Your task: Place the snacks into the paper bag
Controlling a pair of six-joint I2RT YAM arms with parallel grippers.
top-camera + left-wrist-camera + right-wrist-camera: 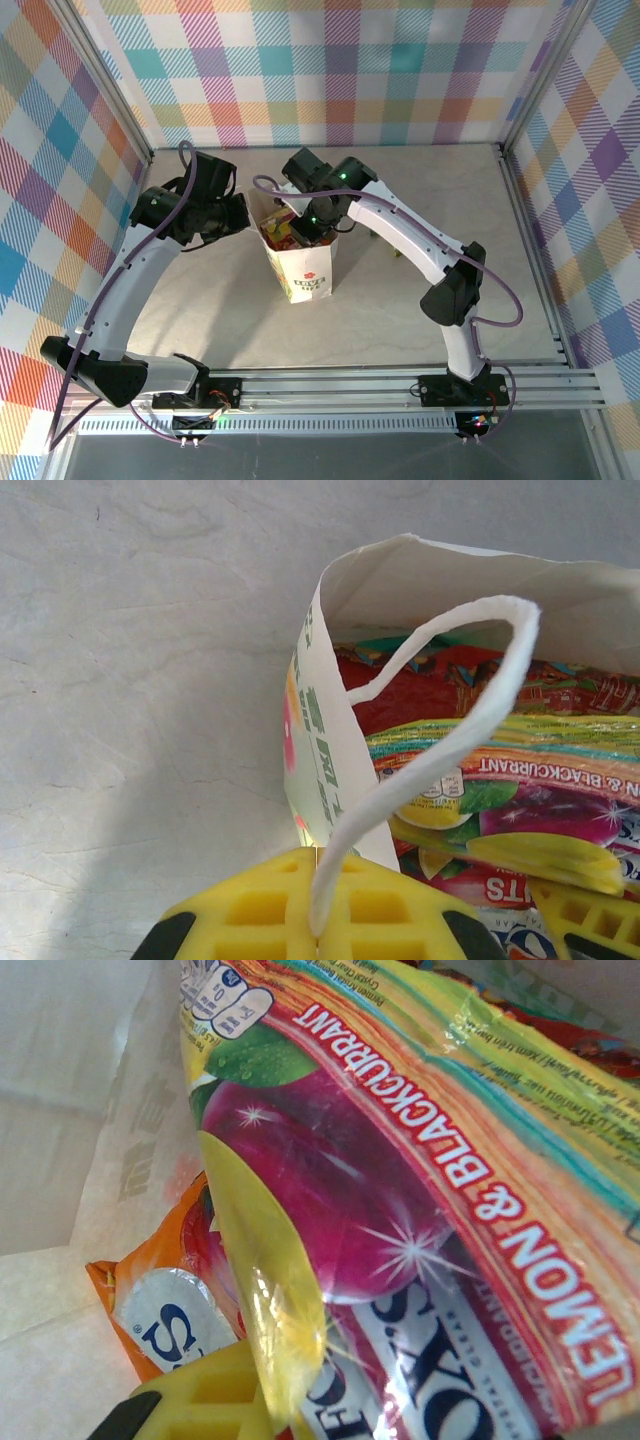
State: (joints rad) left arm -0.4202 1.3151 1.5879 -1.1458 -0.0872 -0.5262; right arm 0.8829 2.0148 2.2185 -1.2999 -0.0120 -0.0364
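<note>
I should keep lowering the purple packet (335,1195) with my right gripper, as it is within the paper bag's opening, above the orange packet (170,1305), until it rests inside, and then let go.
The white printed paper bag (305,272) stands upright in the middle of the table. My left gripper (322,920) is shut on its white cord handle (470,720) at the bag's left rim (325,730). My right gripper (315,225) reaches down into the bag's mouth, shut on the purple packet (400,1240), which reads "LEMON & BLACKCURRANT". One yellow finger (195,1405) shows under the packet's edge, and the packet hides the other. An orange packet (160,1295) lies lower in the bag. The red packet (420,685) stands against the bag's far wall.
A small green-yellow thing (397,252) peeks out from behind my right forearm on the table. Metal frame posts and checked walls close in the table on three sides. Bare tabletop (400,320) lies in front of the bag.
</note>
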